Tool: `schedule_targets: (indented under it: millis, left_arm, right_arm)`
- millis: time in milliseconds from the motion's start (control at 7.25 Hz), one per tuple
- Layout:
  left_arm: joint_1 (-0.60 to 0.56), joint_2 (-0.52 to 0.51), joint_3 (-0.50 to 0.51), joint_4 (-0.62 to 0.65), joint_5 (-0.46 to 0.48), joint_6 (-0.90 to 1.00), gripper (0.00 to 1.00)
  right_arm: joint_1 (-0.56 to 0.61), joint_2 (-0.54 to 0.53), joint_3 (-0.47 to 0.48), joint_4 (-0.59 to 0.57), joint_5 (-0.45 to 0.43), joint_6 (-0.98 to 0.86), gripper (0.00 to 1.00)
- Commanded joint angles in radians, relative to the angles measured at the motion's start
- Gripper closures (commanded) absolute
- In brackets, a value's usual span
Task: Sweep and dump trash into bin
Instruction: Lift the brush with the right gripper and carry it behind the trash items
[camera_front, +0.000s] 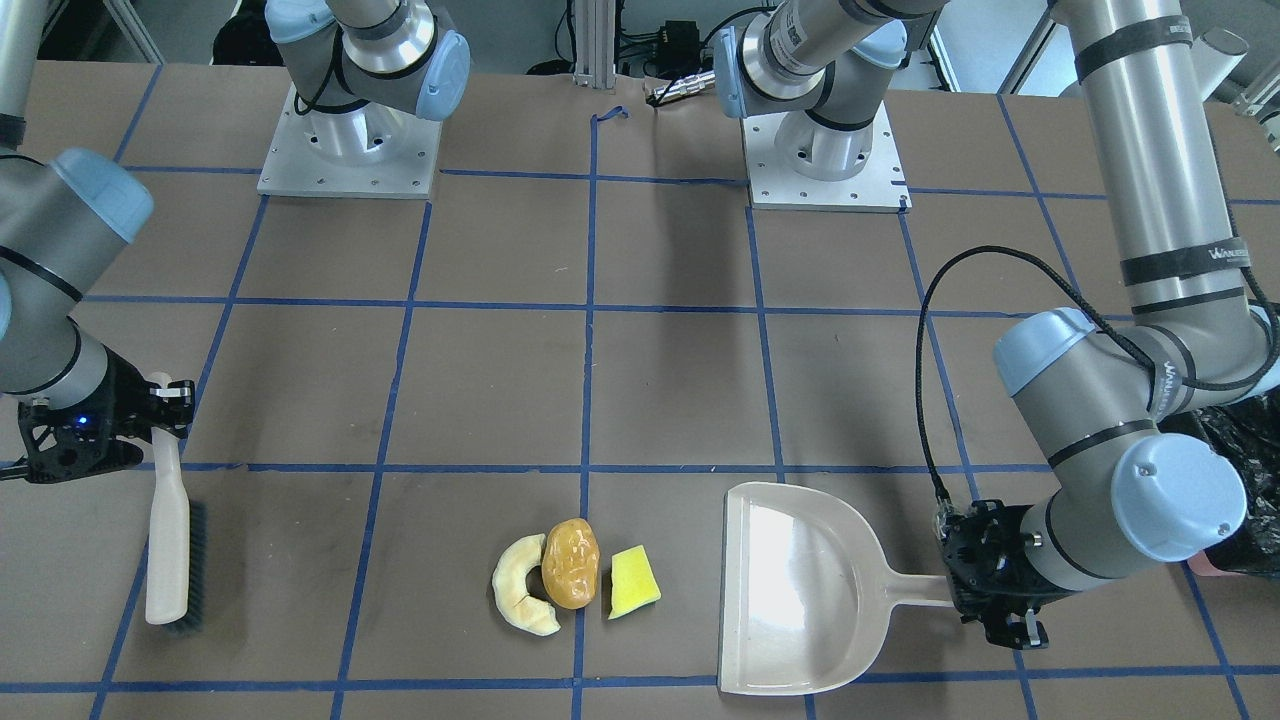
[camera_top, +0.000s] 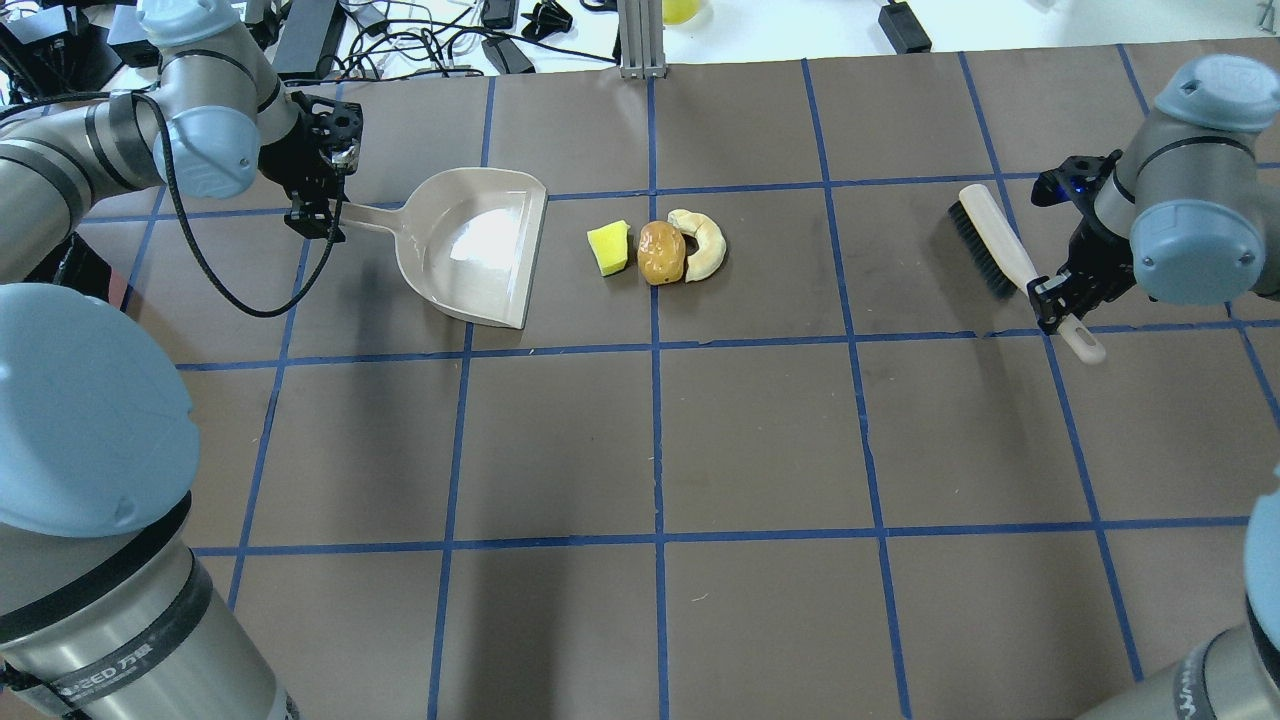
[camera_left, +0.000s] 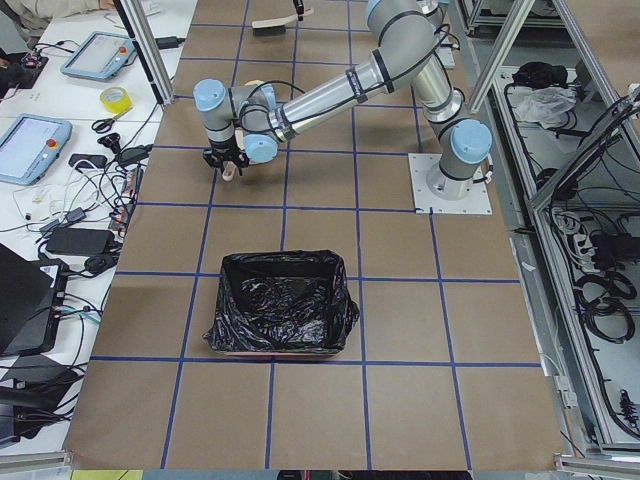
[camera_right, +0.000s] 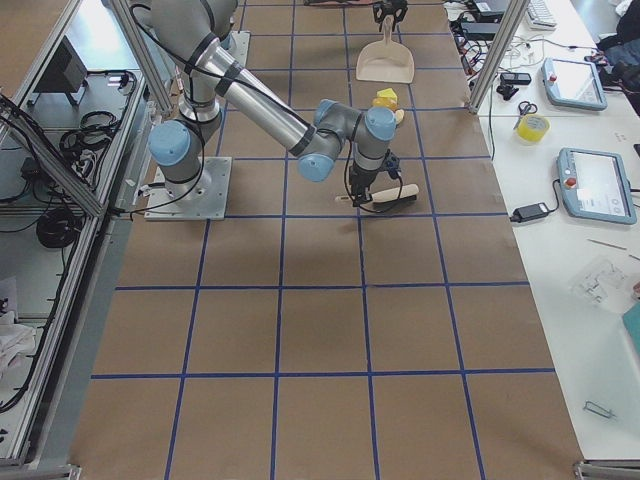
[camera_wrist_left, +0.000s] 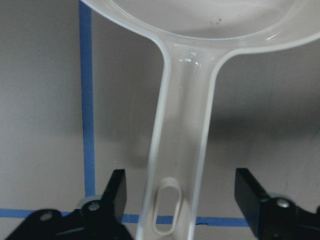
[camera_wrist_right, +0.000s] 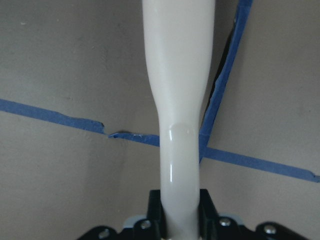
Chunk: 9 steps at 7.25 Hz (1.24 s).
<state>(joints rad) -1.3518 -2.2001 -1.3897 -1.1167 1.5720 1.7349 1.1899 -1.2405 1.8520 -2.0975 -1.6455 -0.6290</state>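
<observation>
The trash will stay bunched up at the handle end of the beige dustpan (camera_front: 798, 590) when I carry it, because the dustpan has a raised rim curving (camera_front: 885, 583) around that end.
The trash lies in a row: a cream crescent slice (camera_front: 522, 590), a golden-brown potato-like lump (camera_front: 570, 563) and a yellow-green wedge (camera_front: 633, 582). A beige dustpan (camera_front: 800, 590) lies flat beside the wedge, its mouth towards the trash. My left gripper (camera_front: 985, 600) is open, its fingers (camera_wrist_left: 117, 192) standing apart on either side of the dustpan handle (camera_wrist_left: 180, 150). My right gripper (camera_front: 165, 410) is shut on the handle of a cream brush (camera_front: 170, 540), well to the side of the crescent. The bin (camera_left: 225, 320), pink with a black bag, stands beyond my left arm.
The brown table has a blue tape grid (camera_top: 655, 440). The two arm bases (camera_front: 350, 150) stand at the robot's edge. The black bag of the bin (camera_front: 1235, 440) shows behind my left arm's elbow. Cables and tablets (camera_left: 40, 140) lie on a side bench.
</observation>
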Motion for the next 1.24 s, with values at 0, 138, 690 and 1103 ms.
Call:
schedule_targets:
  millis: [0,138,690,1103]
  left_arm:
    - [-0.003,-0.001,-0.003,0.000,-0.001,0.002,0.45]
    - [-0.003,0.000,0.001,0.000,-0.001,0.002,0.49]
    - [-0.004,0.002,0.006,0.000,0.000,0.000,0.75]
    - [-0.010,0.005,0.003,-0.002,0.008,-0.001,0.89]
  right_arm:
    - [0.013,-0.010,-0.042,0.045,0.007,0.055,1.00]
    - [0.045,-0.010,-0.071,0.081,0.027,0.130,1.00]
    - [0.265,-0.007,-0.091,0.119,0.078,0.460,1.00]
    - [0.445,0.004,-0.092,0.109,0.079,0.612,1.00]
